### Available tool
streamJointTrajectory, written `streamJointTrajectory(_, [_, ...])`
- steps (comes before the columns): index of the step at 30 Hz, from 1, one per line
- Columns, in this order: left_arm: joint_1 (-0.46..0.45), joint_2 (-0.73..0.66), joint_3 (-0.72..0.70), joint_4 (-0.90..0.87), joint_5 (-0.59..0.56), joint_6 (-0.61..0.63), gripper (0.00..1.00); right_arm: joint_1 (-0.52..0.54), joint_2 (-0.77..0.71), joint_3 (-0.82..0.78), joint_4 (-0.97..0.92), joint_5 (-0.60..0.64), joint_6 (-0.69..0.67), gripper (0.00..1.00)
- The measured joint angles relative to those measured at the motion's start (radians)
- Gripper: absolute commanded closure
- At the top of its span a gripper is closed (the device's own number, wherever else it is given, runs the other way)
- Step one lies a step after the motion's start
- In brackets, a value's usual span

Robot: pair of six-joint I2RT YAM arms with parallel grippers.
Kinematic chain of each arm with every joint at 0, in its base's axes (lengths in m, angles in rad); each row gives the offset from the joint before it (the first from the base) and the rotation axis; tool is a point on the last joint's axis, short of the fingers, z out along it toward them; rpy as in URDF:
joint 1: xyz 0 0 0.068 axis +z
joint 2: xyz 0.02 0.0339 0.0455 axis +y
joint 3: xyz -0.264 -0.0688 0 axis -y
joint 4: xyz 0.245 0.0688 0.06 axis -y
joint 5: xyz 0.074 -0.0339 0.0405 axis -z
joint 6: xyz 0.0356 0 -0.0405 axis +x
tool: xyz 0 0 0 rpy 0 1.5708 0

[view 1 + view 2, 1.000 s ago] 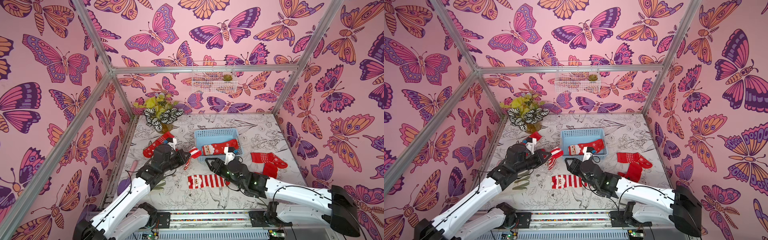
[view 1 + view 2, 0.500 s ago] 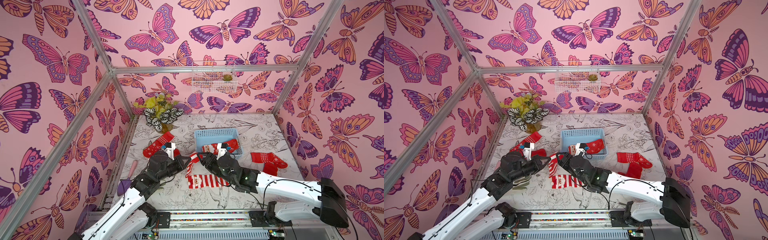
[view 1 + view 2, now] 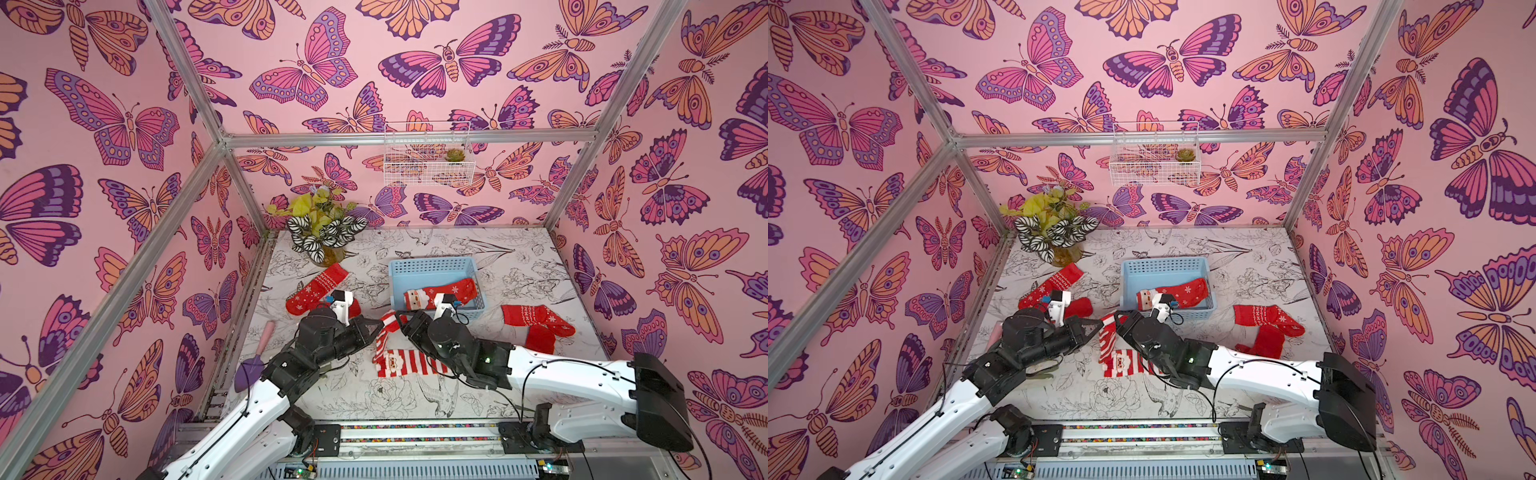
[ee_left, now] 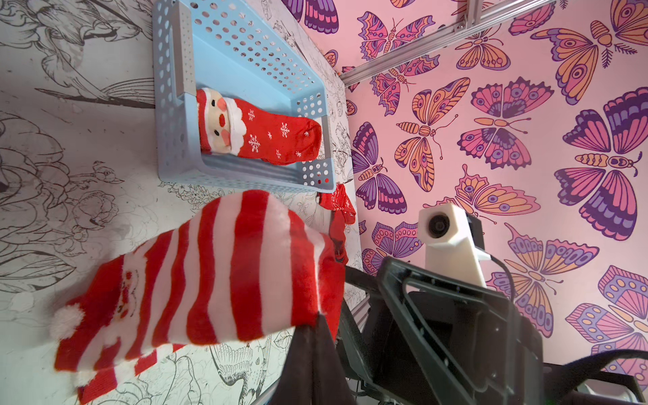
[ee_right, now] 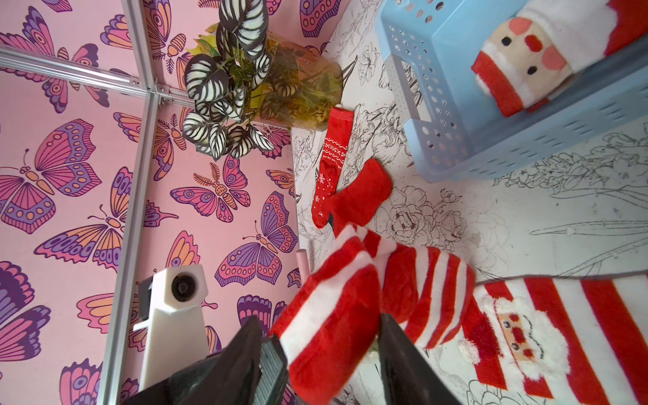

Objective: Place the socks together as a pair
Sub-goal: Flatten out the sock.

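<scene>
The hanging sock's red end [image 5: 334,344] has both grippers at it, so my left gripper should pass the sock over and take its trailing Santa end [image 4: 120,309] to line up the pair.
A red-and-white striped Santa sock [image 3: 384,332] [image 4: 217,273] hangs from my left gripper [image 3: 376,323] [image 4: 317,322], which is shut on its edge. Its lower end trails onto a matching striped sock [image 3: 405,363] [image 5: 547,322] lying flat on the table. My right gripper [image 3: 401,326] [image 5: 321,321] faces the left one, open, with the hanging sock's red end [image 5: 336,308] between its jaws and a gap on one side. A Santa-faced snowflake sock [image 3: 440,293] lies in the blue basket [image 3: 432,266].
Two red socks [image 3: 316,286] lie at the left behind my left arm, and two more [image 3: 528,316] at the right. A potted plant [image 3: 322,232] stands at the back left. A purple trowel [image 3: 249,365] lies by the left wall, and a wire basket [image 3: 428,162] hangs on the back wall.
My left gripper has carried the striped sock a little toward the front, over the flat striped one. My right gripper has swung left to the hanging sock and its jaws have narrowed around the sock's end.
</scene>
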Motion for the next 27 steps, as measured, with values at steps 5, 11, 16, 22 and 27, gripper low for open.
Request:
streamJointTrajectory(5, [0.000, -0.027, -0.018, 0.006, 0.004, -0.013, 1.00, 0.000, 0.037, 0.000, 0.016, -0.002, 0.017, 0.69])
streamJointTrajectory(11, [0.000, -0.040, -0.029, 0.006, 0.033, -0.011, 0.98, 0.000, 0.051, 0.024, -0.005, -0.005, -0.002, 1.00])
streamJointTrajectory(16, [0.000, -0.097, -0.055, -0.018, 0.037, 0.011, 0.13, 0.000, 0.051, 0.072, -0.056, -0.005, -0.061, 1.00])
streamJointTrajectory(22, [0.000, -0.219, -0.036, -0.227, -0.104, 0.111, 0.05, 0.003, 0.076, 0.219, -0.132, -0.099, -0.238, 1.00])
streamJointTrajectory(27, [0.000, -0.342, -0.034, -0.402, -0.298, 0.161, 0.05, 0.027, 0.161, 0.396, -0.173, -0.225, -0.395, 1.00])
